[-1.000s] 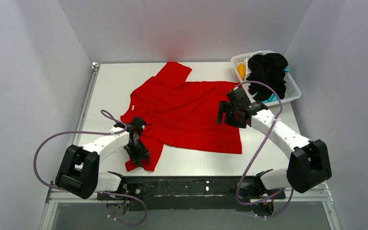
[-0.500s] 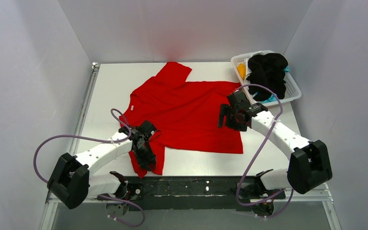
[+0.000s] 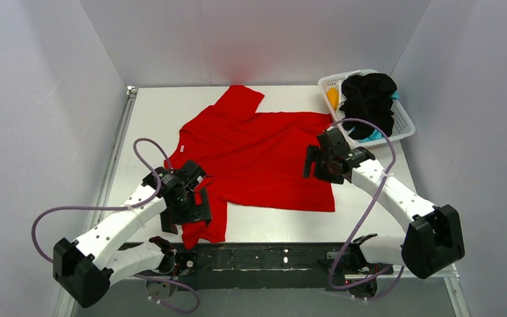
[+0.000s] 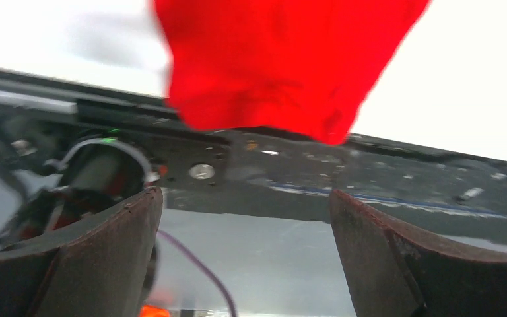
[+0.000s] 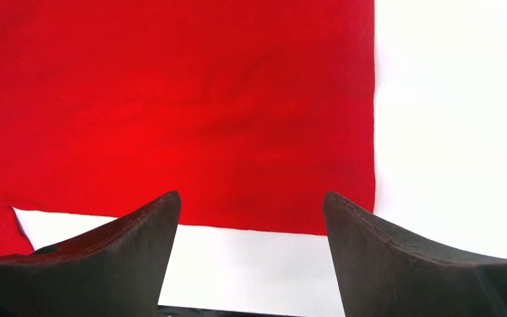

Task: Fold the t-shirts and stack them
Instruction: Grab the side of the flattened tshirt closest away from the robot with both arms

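Note:
My gripper will carry the near sleeve outward; the red t-shirt's near side [image 3: 274, 194] should fold over, the far sleeve staying flat, as a limp edge [image 3: 204, 241] overhangs the rail.
A bright red t-shirt [image 3: 257, 152] lies spread across the middle of the table. Its near-left sleeve [image 3: 208, 224] is bunched and reaches the table's front edge. My left gripper [image 3: 186, 212] hovers over that sleeve, open; the left wrist view shows the red sleeve [image 4: 284, 66] beyond the gripper [image 4: 245, 211] and nothing between the fingers. My right gripper [image 3: 311, 165] hangs open over the shirt's right side. In the right wrist view the red t-shirt [image 5: 171, 99] and its straight hem lie ahead of the empty gripper [image 5: 251, 211]. Black [image 3: 368, 96], orange-yellow [image 3: 332, 98] and teal [image 3: 375, 135] t-shirts sit in the basket.
A white lattice basket [image 3: 404, 125] stands at the back right corner. The black front rail [image 3: 270, 257] with both arm bases runs along the near edge. Grey walls enclose the table on three sides. Purple cables loop beside each arm.
My left gripper had pulled the sleeve toward the front edge, then opened and let it go; the arm has swung left. The right arm has barely moved.

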Controlling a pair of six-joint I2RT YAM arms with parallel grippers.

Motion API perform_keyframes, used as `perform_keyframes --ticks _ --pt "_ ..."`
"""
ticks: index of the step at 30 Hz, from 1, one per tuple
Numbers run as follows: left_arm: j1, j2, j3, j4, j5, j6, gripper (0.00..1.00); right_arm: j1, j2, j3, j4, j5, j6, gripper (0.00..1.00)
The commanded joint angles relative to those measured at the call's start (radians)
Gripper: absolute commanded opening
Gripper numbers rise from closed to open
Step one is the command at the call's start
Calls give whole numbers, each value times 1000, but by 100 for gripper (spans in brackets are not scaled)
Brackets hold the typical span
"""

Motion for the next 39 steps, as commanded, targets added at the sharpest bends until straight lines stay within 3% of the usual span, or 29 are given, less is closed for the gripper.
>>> perform_keyframes --ticks 1,6,14,18,21,23,26,34,39 --pt "-3 -38 -66 -288 -179 11 98 3 -75 -70 17 28 50 88" --pt "2 -19 -212 -48 -118 -25 97 3 -182 -153 10 52 120 88" --pt "110 25 -299 116 -1 24 74 1 -337 -239 -3 83 203 86" --pt "147 91 -320 183 93 52 58 2 -320 -240 -97 90 272 84" --pt "173 160 -318 211 142 65 36 2 -365 -270 -103 95 316 84" --pt "176 177 -314 215 152 73 27 2 -389 -284 -97 102 341 83" --pt "177 186 -302 200 140 77 0 2 -412 -319 -58 124 378 79" --pt "177 80 -297 70 107 57 0 0 -389 -427 19 208 497 56" --pt "177 79 -303 53 130 43 0 -9 -302 -468 100 173 524 51"
